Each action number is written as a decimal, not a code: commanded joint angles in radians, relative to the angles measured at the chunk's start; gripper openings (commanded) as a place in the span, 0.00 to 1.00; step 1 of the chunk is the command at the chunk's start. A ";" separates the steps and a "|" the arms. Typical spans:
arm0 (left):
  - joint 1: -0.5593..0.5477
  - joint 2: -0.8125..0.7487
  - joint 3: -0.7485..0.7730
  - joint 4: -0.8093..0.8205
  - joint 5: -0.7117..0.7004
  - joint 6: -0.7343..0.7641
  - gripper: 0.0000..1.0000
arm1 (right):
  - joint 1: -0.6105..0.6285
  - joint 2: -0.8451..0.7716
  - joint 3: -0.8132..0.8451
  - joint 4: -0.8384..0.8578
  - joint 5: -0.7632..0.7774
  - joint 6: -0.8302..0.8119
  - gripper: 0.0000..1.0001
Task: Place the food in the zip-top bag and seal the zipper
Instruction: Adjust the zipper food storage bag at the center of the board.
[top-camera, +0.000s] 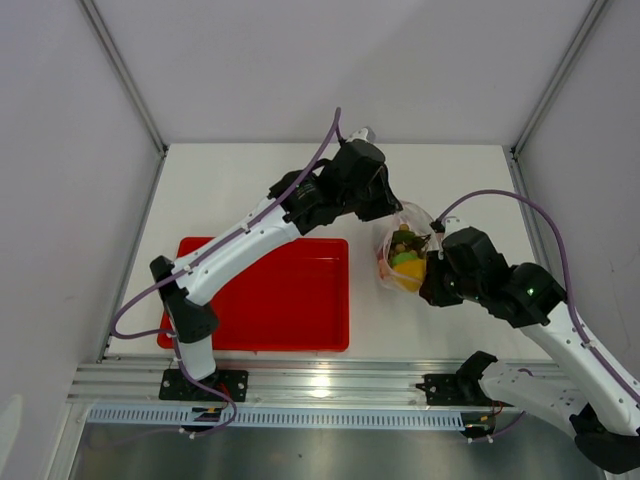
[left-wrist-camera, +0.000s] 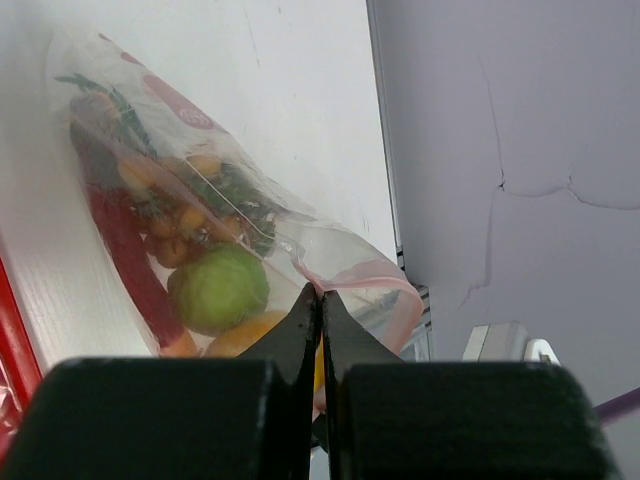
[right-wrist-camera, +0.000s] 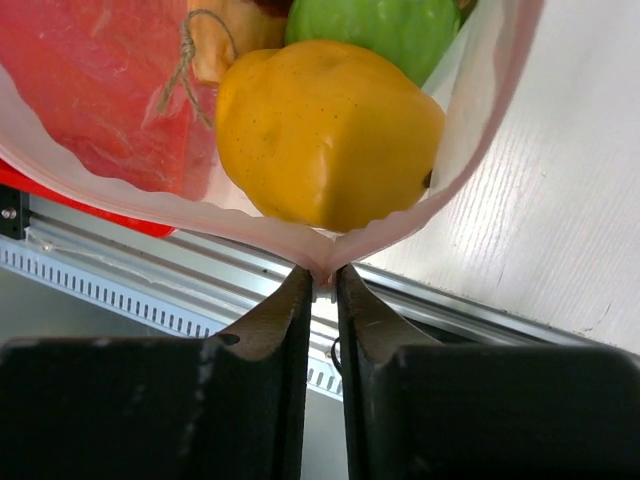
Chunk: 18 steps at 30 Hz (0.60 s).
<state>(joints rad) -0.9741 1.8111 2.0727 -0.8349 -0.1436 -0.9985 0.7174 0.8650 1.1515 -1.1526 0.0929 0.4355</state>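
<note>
The yellow-orange ball is up against the zipper at the bag's opening. My right gripper should raise the bag by its zipper so that the ball settles deeper before the bag is sealed.
The zip-top bag hangs between my two grippers right of the tray, with the food inside it. In the left wrist view I see the green ball, small tan balls, green stalks and the red meat slab. The right wrist view shows the yellow-orange ball, the green ball and the meat. My left gripper is shut on the pinkish zipper. My right gripper pinches the folded end of the zipper strip, its jaws standing a thin gap apart.
A red tray lies on the white table at the left, with nothing in it. An aluminium rail runs along the near edge. Grey walls close in the back and both sides.
</note>
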 joint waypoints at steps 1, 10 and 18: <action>0.011 -0.009 0.040 0.025 0.022 -0.020 0.01 | 0.010 0.005 0.005 0.008 0.073 -0.003 0.15; 0.034 -0.127 -0.210 0.212 0.160 0.129 0.01 | 0.011 0.038 0.181 -0.061 0.203 -0.115 0.00; 0.034 -0.311 -0.482 0.287 0.185 0.224 0.00 | 0.010 0.072 0.380 -0.062 0.226 -0.179 0.00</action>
<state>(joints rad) -0.9455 1.6299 1.6627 -0.6495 0.0002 -0.8440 0.7235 0.9363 1.4990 -1.2350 0.2958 0.2958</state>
